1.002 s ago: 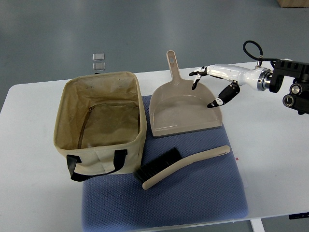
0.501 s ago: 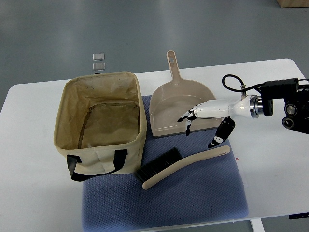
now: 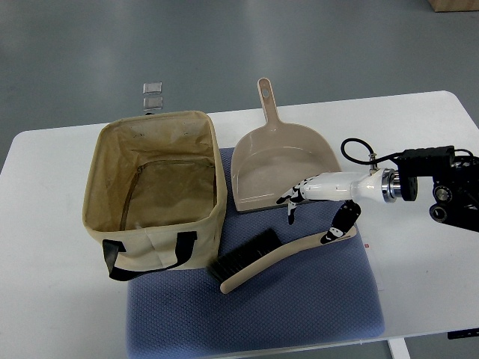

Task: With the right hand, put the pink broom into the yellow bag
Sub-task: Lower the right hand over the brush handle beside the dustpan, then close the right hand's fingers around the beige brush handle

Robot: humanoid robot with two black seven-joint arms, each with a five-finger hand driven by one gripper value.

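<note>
The pink broom [image 3: 263, 265] is longer than the yellow bag's bottom [image 3: 172, 195], so once I lower it in, it will lean with its handle up near the bag's rim.
The broom [image 3: 278, 256], a beige hand brush with black bristles, lies on the blue mat [image 3: 299, 307] in front of the dustpan, its handle pointing right. The yellow bag [image 3: 153, 193], an open tan fabric tote with black straps, stands to its left. My right hand [image 3: 310, 213] reaches in from the right and hovers low over the broom's handle end. Its fingers [image 3: 292, 196] are spread, the thumb tip [image 3: 331, 235] touches or nearly touches the handle, and it holds nothing. The left arm does not show.
A beige dustpan [image 3: 281, 164] lies behind the broom, handle pointing away, just under my fingers. The white table [image 3: 426, 149] extends to the right. Two small clear squares [image 3: 152, 96] lie on the floor beyond the table.
My right hand has come down and forward from over the dustpan's right rim to the broom's handle end, staying open. Broom, bag and dustpan have not moved.
</note>
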